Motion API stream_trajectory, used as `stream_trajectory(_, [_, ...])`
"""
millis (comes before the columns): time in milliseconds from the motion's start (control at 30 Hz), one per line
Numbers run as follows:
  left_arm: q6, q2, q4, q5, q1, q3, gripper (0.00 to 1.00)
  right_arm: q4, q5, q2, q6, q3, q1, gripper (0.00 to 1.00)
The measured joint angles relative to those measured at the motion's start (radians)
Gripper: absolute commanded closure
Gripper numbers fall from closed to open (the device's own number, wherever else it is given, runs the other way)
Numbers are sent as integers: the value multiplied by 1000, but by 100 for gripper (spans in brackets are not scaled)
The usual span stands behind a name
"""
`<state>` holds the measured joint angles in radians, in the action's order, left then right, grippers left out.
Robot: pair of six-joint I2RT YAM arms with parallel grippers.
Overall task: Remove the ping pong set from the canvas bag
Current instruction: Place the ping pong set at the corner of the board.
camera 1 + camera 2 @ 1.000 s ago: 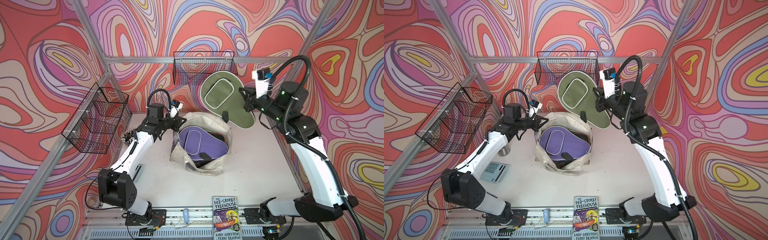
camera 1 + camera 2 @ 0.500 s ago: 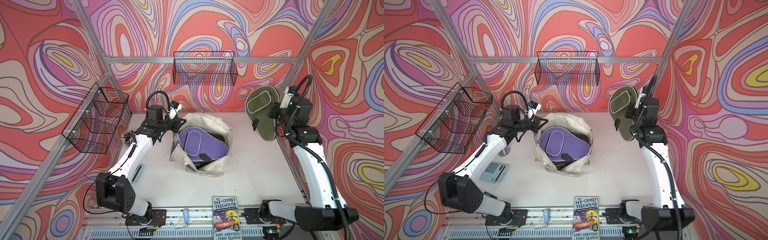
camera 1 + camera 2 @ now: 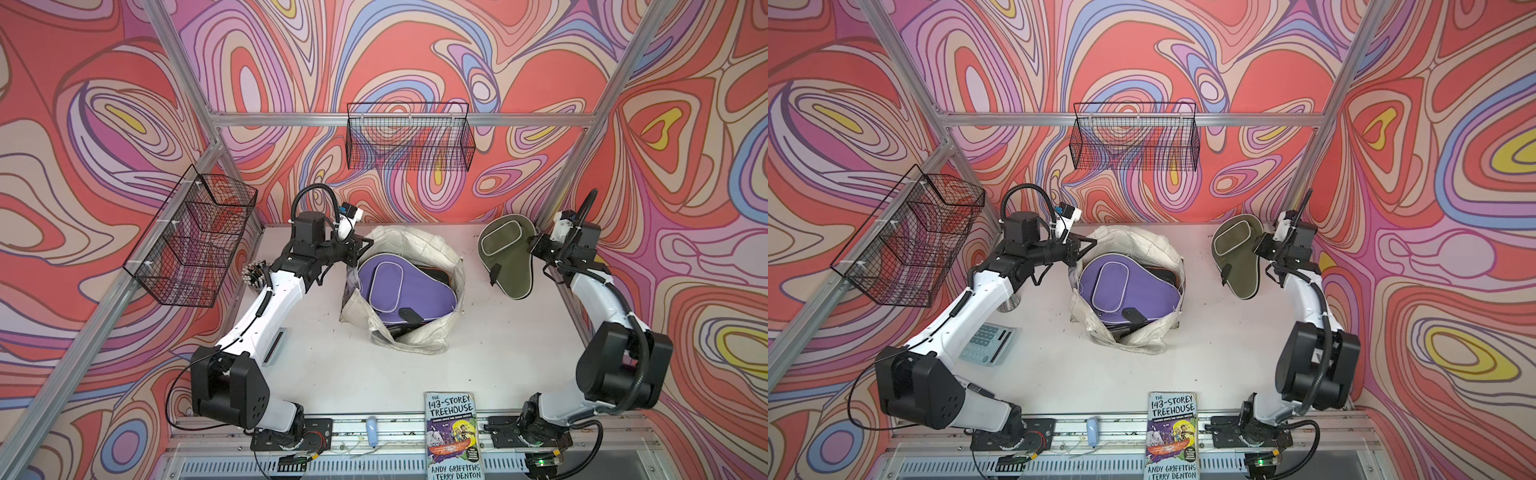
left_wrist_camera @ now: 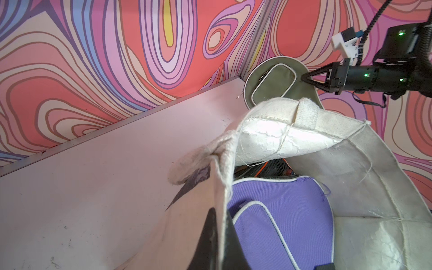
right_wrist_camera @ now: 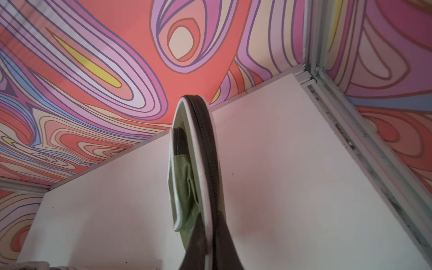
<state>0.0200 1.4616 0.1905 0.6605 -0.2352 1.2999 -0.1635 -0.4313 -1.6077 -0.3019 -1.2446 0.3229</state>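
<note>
My right gripper should keep moving the olive green case [image 3: 508,257], which hangs clear of the canvas bag, toward the table's empty back corner [image 5: 275,108] until it rests there.
The cream canvas bag [image 3: 419,249] [image 3: 1138,241] lies open mid-table with a purple paddle case [image 3: 395,286] [image 3: 1121,286] on top inside and dark items under it. My left gripper [image 3: 359,249] [image 3: 1086,247] [image 4: 223,233] is shut on the bag's rim [image 4: 280,131], beside the purple case [image 4: 280,210]. At the back right, my right gripper [image 3: 534,251] [image 3: 1262,251] [image 5: 210,243] is shut on the edge of an olive green paddle case [image 3: 505,257] [image 3: 1237,257] [image 5: 196,140]. The case is clear of the bag and low over the table.
A paperback book [image 3: 453,440] lies at the front edge. Wire baskets hang on the back wall [image 3: 409,137] and the left wall [image 3: 191,241]. A calculator [image 3: 986,345] and a cup of pencils [image 3: 253,274] sit under my left arm.
My right arm has swung the olive green case from high above the bag to the right and down to the back right corner. The left arm has kept its hold.
</note>
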Motion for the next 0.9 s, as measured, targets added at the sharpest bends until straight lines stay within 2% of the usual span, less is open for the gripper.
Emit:
stream_trajectory(133, [0, 0, 0, 1, 0, 0, 100, 31, -107, -144, -4, -91, 38, 100])
stream_trajectory(333, [0, 0, 0, 1, -1, 0, 100, 33, -179, -337, 8, -229, 71, 100])
stream_trajectory(633, [-1, 0, 1, 1, -2, 0, 100, -28, -205, -549, 26, -427, 137, 100])
stream_trajectory(900, [-1, 0, 3, -3, -12, 0, 100, -69, -178, -656, 19, -575, 140, 100])
